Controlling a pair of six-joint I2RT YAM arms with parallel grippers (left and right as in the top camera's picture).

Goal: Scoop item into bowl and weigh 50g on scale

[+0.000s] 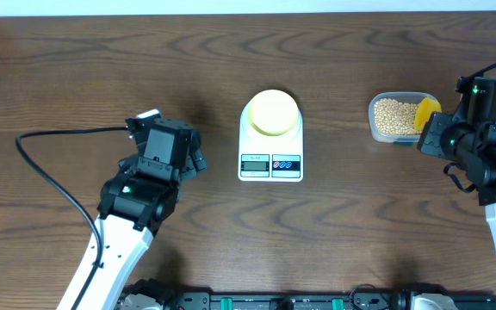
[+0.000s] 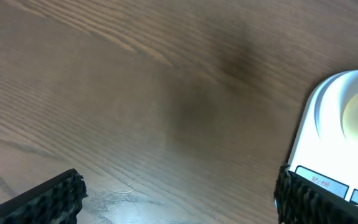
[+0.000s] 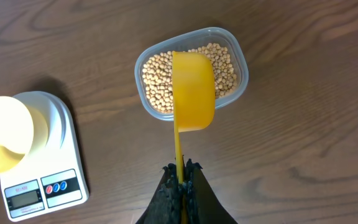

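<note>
Next, I close my left gripper and move it to the buttons [image 3: 56, 186] before I weigh beans, because the scale's display [image 3: 25, 199] is blank and my right gripper is holding the scoop.
The pale-yellow bowl [image 1: 273, 112] sits on the white scale [image 1: 270, 158] at the table's middle; both also show in the right wrist view, bowl [image 3: 4, 135] and scale [image 3: 55, 158]. Beige beans [image 3: 157, 74] fill a clear plastic tub [image 3: 241, 62], at the right in the overhead view [image 1: 377, 129]. My right gripper [image 3: 180, 174] is shut on the handle of a bright yellow scoop [image 3: 193, 90], whose cup hangs over the tub. My left gripper [image 2: 179, 196] is open and empty, low over bare wood left of the scale [image 2: 328, 124].
The left arm's black cable [image 1: 41, 172] loops across the table's left side. The table's far edge [image 1: 231, 13] runs along the top.
</note>
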